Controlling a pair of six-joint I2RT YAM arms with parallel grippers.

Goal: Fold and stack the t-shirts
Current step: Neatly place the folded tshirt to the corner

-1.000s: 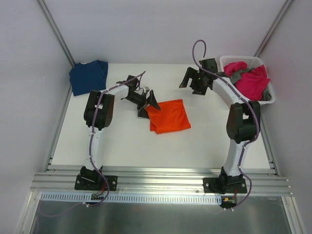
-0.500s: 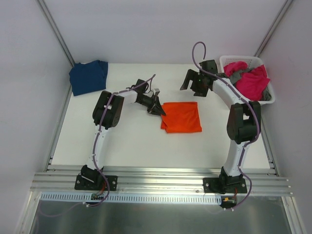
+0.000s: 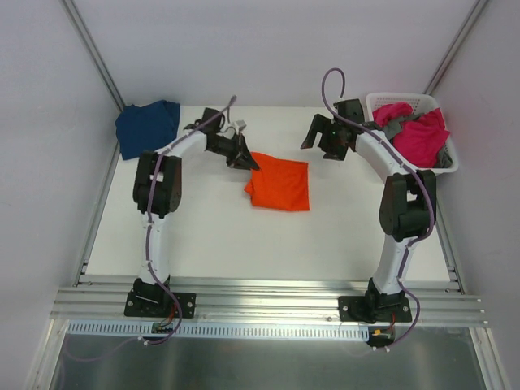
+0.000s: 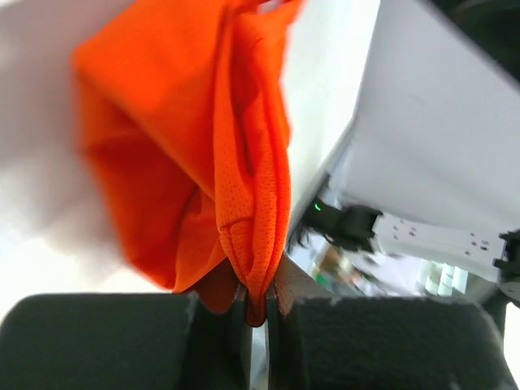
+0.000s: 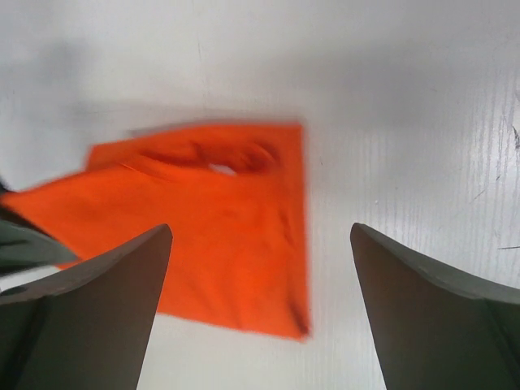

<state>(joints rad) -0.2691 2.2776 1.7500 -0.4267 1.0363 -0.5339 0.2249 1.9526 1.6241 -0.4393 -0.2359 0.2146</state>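
Observation:
The orange t-shirt's corner is clamped in my left gripper's fingers, and the way is open. My left gripper keeps pulling the orange t-shirt until it lies next to the navy t-shirt.
A folded orange t-shirt lies mid-table, its upper left corner pinched by my left gripper, which is shut on it. In the left wrist view the orange t-shirt bunches into a fold clamped between the jaws of my left gripper. My right gripper hovers open above the table to the shirt's upper right; its wrist view shows the orange t-shirt below my right gripper, with nothing between the fingers. A navy t-shirt lies folded at the far left corner. Magenta and grey t-shirts fill the basket.
The white slotted basket stands at the far right corner of the table. Metal frame posts rise along both sides, and the rail with both arm bases runs along the near edge.
My left gripper closed on the orange shirt's corner and has dragged it first right, then back left and farther away. The right arm has hardly moved.

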